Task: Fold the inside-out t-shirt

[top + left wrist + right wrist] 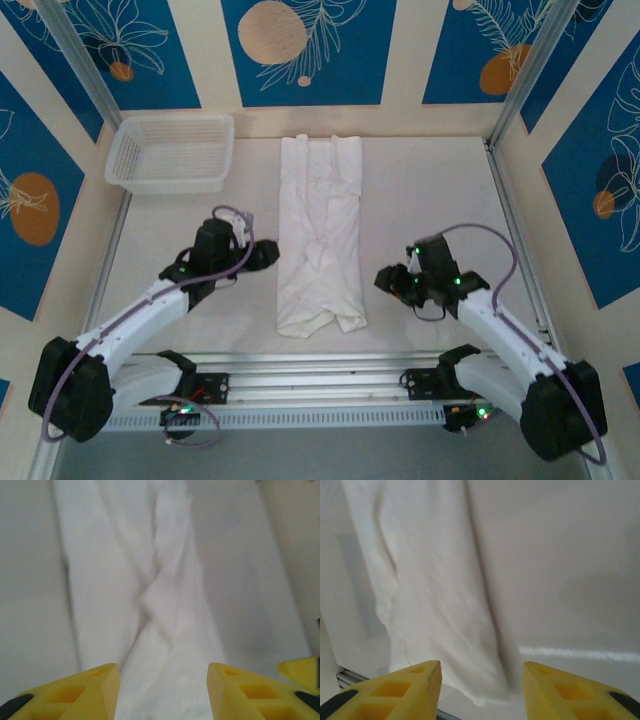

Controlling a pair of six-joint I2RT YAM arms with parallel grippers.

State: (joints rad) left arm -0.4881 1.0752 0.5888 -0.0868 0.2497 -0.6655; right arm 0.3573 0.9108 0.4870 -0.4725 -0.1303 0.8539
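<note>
The t-shirt's near end (322, 322) is wrinkled and its corners are loose and uneven, so the white t-shirt (319, 232) will double over and bunch up in the middle when I fold it.
The white t-shirt (320, 235) lies in a long narrow strip down the middle of the table, both sides folded inward so the flaps cross near its middle. My left gripper (268, 254) sits just left of the strip, open, nothing between its yellow fingers (95, 690); the crossed cloth flaps (160, 605) lie ahead of it. My right gripper (385, 277) hovers to the right of the strip near its lower end, open and empty. In the right wrist view the t-shirt's near end (430, 605) shows in the gap between the yellow fingers (415, 690).
A white mesh basket (172, 152) stands at the back left corner. Metal rails (320, 385) run along the table's near edge by the arm bases. Bare table (440, 200) lies right of the shirt. Frame posts (530, 70) and walls bound the sides.
</note>
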